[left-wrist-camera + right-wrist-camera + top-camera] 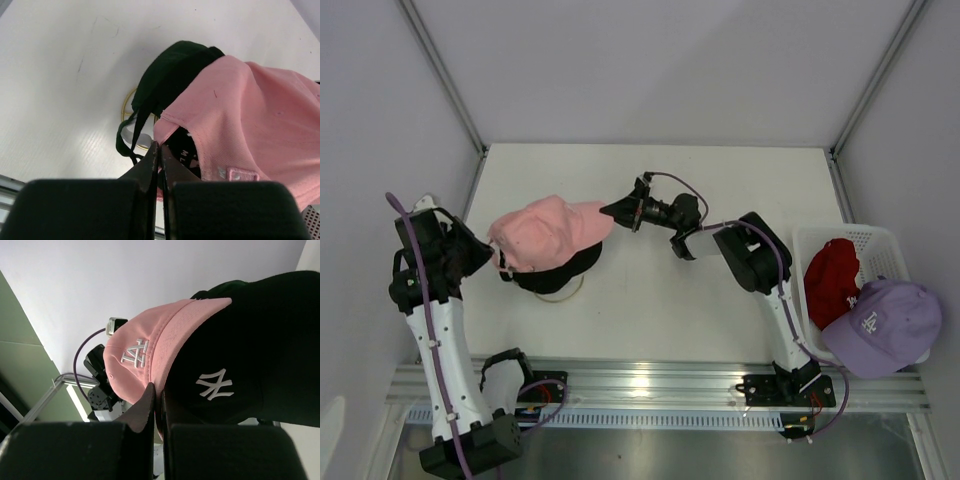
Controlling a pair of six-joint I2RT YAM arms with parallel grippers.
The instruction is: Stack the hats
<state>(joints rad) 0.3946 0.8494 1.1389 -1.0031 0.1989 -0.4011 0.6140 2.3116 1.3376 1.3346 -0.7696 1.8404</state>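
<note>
The pink cap's brim (588, 224) and the black cap's brim (576, 270) point the same way. My right gripper should keep lowering the pink cap until its top and the black cap's top fit into each other.
A pink cap (545, 230) sits over a black cap with a white logo (565, 270) and a dark green cap (170, 70) on the gold wire stand (129, 107). My left gripper (492, 250) is shut on the pink cap's back edge (167, 127). My right gripper (610, 210) is shut on the pink cap's brim (165, 355). The black cap's logo (215, 384) shows under the brim. A red cap (830, 280) and a lavender cap with a white logo (882, 325) lie in the white mesh basket (880, 240) at the right.
The basket stands at the table's right edge beside the right arm's base (790, 385). White walls with metal posts close the table at the back and sides. An aluminium rail (650, 380) runs along the near edge.
</note>
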